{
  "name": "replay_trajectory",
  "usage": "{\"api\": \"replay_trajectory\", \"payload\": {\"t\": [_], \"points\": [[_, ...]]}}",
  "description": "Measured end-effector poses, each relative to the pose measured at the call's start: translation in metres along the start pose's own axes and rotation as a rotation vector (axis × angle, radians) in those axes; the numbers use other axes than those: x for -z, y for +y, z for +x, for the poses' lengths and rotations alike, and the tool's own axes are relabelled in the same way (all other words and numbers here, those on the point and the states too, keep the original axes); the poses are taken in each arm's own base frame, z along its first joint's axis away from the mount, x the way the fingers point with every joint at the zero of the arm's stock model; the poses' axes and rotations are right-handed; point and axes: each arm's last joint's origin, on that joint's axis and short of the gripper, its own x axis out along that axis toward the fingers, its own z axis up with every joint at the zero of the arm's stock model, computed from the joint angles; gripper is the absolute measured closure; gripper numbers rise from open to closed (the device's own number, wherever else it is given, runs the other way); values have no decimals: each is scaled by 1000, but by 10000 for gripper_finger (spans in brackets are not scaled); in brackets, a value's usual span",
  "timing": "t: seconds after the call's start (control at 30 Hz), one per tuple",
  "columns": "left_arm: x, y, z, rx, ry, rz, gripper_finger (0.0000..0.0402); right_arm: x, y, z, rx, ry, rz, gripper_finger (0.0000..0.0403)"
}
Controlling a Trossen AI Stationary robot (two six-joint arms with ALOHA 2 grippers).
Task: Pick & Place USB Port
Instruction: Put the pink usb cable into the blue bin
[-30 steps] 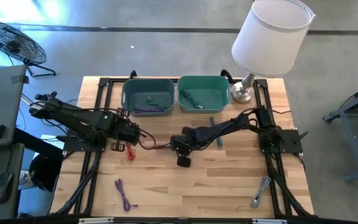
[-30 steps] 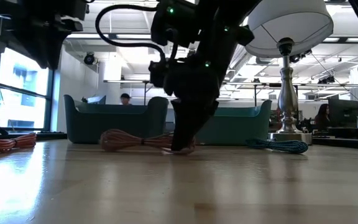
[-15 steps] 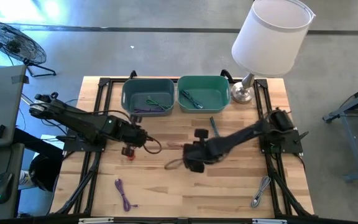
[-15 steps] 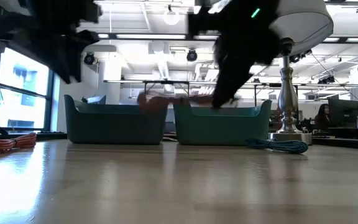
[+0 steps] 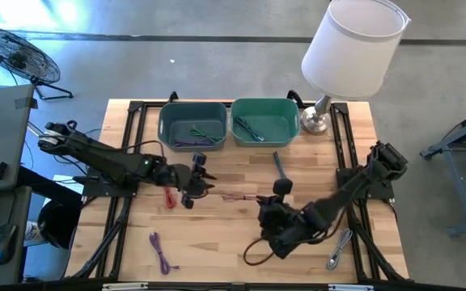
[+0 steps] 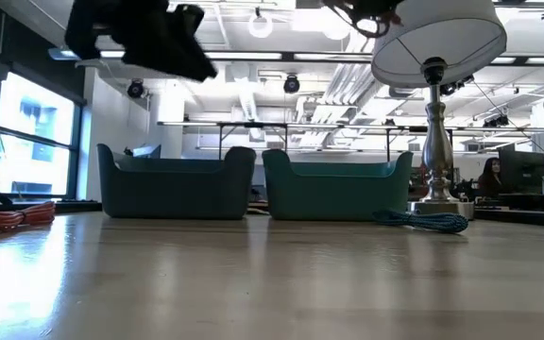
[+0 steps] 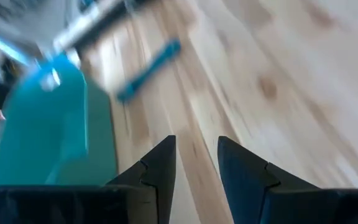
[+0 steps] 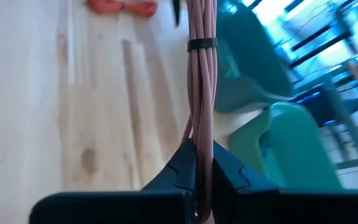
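Note:
My right gripper is holding the pinkish-brown cable bundle a long way from the bin with the green cable (image 5: pixel 192 124), so next my left gripper grabs the bundle's loose end (image 5: pixel 228 196) first.
A pinkish-brown cable bundle (image 5: pixel 241 196) with a black tie (image 8: pixel 202 45) is in my right gripper (image 5: pixel 267 208), above the table's middle, toward the near edge. In the right wrist view the bundle (image 8: pixel 202 93) runs forward out of my shut right gripper (image 8: pixel 202 163). A loop (image 5: pixel 256 255) of the gripper's own cable shows nearer the near edge. My left gripper (image 5: pixel 201 175) is open over the table left of centre, with nothing between its fingers (image 7: pixel 160 165). My right gripper pinches the cable bundle (image 8: pixel 201 134) between its two fingers, which lie along the strands. The tied end sticks out past the fingertips toward the left. The bundle is lifted clear of the table, and the loop (image 5: pixel 256 255) trails behind the gripper.
Two teal bins (image 5: pixel 192 125) (image 5: pixel 264 121) with cables in them stand at the far edge, beside a lamp (image 5: pixel 318 121). On the table lie a red cable (image 5: pixel 168 196), a purple cable (image 5: pixel 162 252), a grey cable (image 5: pixel 340 246) and a teal cable (image 5: pixel 280 165).
My right gripper has lifted the pinkish-brown bundle off the table and carried it up and toward the near edge and the right. The bundle now hangs clear of the wood. My left gripper has moved toward the table's middle.

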Motion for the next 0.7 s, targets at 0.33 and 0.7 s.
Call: {"api": "replay_trajectory", "payload": {"t": [0.33,0.7], "points": [[-9,-2,3,-48,-434,58,342,-4,0,-3,80,-64,-31,395],[-6,2,5,-15,-460,46,352,-18,0,6,34,-106,-76,395]]}}
